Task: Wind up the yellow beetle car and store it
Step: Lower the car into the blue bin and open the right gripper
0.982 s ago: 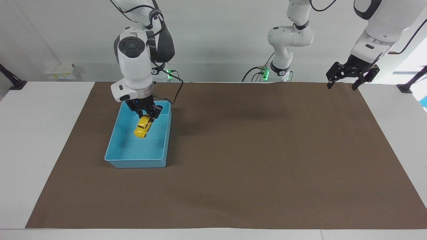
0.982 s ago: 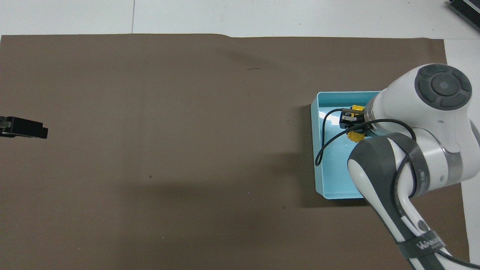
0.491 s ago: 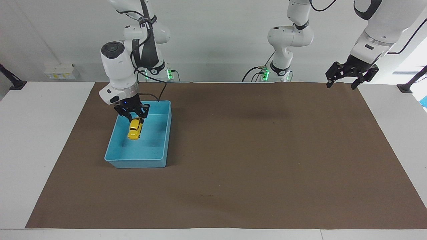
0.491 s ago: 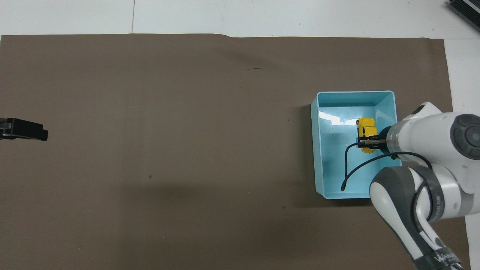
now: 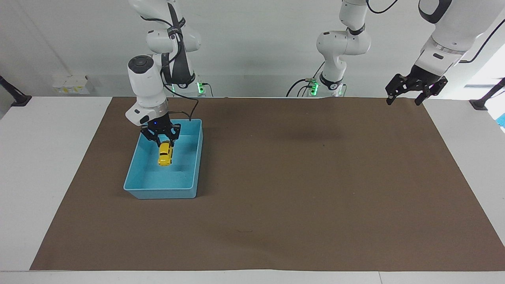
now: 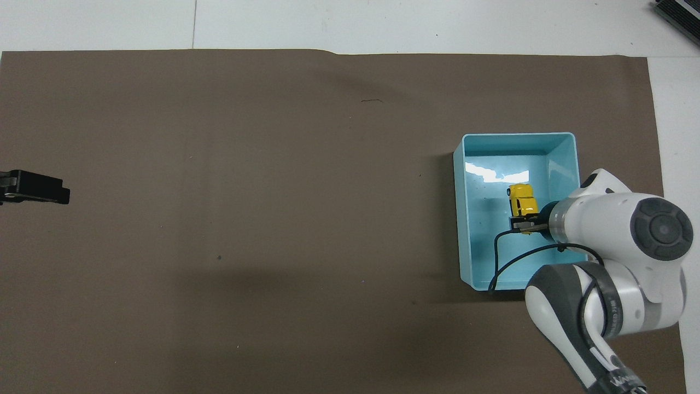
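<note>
My right gripper should keep lowering the yellow beetle car point(image 6: 523, 199), which is above the blue bin's open bottom point(image 6: 500, 220) and clear of the bin's sides, and let go once the car rests.
The yellow beetle car point(image 5: 165, 154) hangs roughly level inside the blue bin point(image 5: 134, 185), close above its floor. My right gripper point(image 5: 161, 139) is shut on the car's rear end. In the overhead view the car point(image 6: 522, 199) shows in the middle of the bin point(image 6: 460, 219), with the right gripper point(image 6: 520, 222) at the car's end nearer to the robots. My left gripper point(image 5: 416, 90) is open and empty and waits high over the middle of the mat's edge at the left arm's end; its tip shows in the overhead view point(image 6: 34, 187).
A brown mat point(image 5: 300, 189) covers the table. The blue bin stands on it toward the right arm's end. A black cable point(image 6: 506, 257) loops from the right wrist over the bin's near part. White table point(image 5: 43, 157) borders the mat.
My right gripper lowered the car into the bin and shifted it partly toward the robots. The left arm barely moved.
</note>
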{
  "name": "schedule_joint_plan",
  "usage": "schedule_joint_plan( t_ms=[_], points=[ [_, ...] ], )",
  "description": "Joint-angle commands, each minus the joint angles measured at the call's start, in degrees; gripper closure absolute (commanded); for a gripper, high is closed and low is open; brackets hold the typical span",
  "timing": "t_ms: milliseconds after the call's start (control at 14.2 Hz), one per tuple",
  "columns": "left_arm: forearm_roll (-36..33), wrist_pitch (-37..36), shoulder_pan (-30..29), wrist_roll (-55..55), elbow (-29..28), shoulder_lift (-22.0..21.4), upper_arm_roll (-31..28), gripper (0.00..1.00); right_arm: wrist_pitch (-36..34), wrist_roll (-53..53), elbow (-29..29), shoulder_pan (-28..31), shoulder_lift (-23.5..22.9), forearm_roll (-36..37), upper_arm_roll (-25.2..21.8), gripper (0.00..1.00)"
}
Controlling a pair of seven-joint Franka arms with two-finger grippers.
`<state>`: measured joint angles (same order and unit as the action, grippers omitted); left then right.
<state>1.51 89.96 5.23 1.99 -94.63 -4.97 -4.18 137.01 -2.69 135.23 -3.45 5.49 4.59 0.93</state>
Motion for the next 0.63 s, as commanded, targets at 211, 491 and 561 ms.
schedule_joint_plan(
  t_ms=[211, 491, 561],
  points=[
    [-1.0, -1.6, -1.0, -1.0, 1.1, 0.1, 0.1, 0.00, 7.5, 2.2, 6.5, 0.2, 0.0, -1.6, 0.2, 1.00],
    [-1.0, -1.6, -1.1, -1.0, 1.1, 0.1, 0.1, 0.00, 14.8, 2.5, 10.8, -0.6, -1.5, -1.5, 0.2, 1.00],
    [-1.0, -1.6, -1.1, -1.0, 1.1, 0.1, 0.1, 0.00, 14.8, 2.8, 10.8, -0.5, -1.5, -1.5, 0.2, 1.00]
  ],
)
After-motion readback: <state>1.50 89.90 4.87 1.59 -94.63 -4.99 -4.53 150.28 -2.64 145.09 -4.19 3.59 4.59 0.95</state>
